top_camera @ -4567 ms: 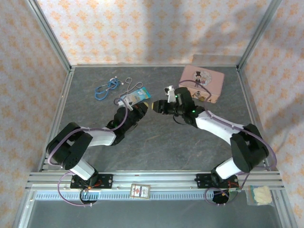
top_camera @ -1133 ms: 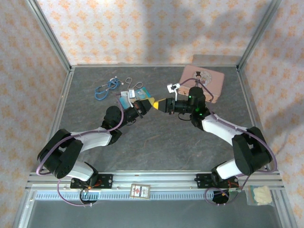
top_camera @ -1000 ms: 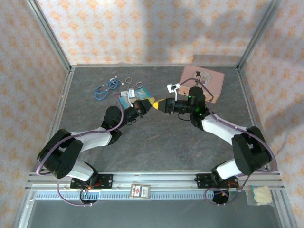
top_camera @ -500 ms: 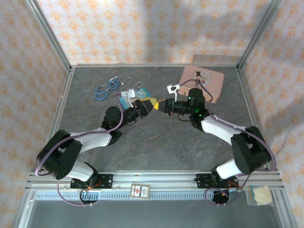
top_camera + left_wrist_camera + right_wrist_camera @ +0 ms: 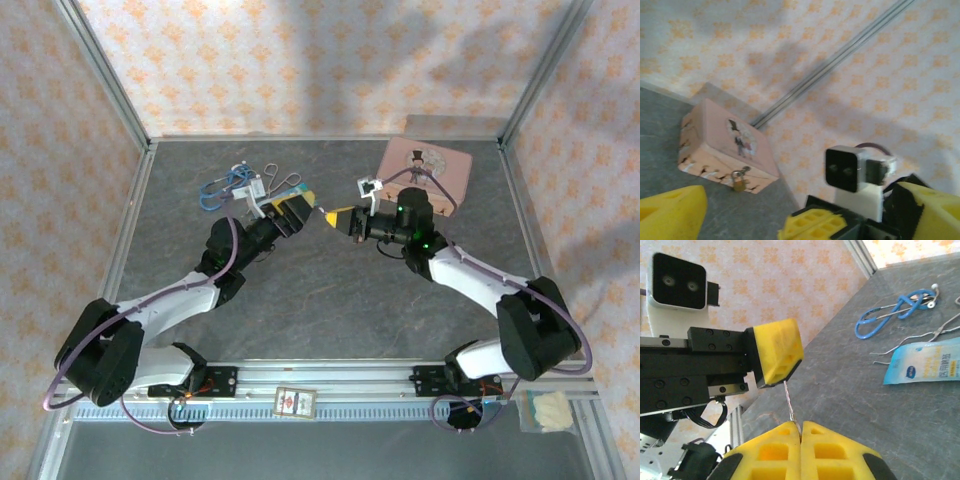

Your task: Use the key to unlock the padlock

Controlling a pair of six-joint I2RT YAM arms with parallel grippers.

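Observation:
I can see that the padlock on the pink tin (image 5: 739,181) is far from my left gripper, so my right gripper should leave the key there and bring the pink tin closer (image 5: 452,172) first.
My right gripper (image 5: 801,424) is shut on the key (image 5: 789,400). The thin blade sticks out from between the yellow pads, and its tip almost touches one yellow finger (image 5: 775,350) of the left gripper. In the top view the right gripper (image 5: 335,216) hovers mid-table, tip to tip with the left gripper (image 5: 296,208). My left gripper (image 5: 797,212) stands open, its fingers wide apart on either side of the right gripper's pads, gripping nothing. The small brass padlock (image 5: 739,181) hangs on the front of the pink tin (image 5: 725,145), well behind.
The pink tin (image 5: 425,168) sits at the back right of the table. A blue stethoscope, metal forceps and a blue-white packet (image 5: 925,367) lie at the back left. A small card (image 5: 295,401) rests on the near rail.
The left gripper has opened, let go of the key and drawn back up and left. The right gripper has shut on the key and now holds it alone.

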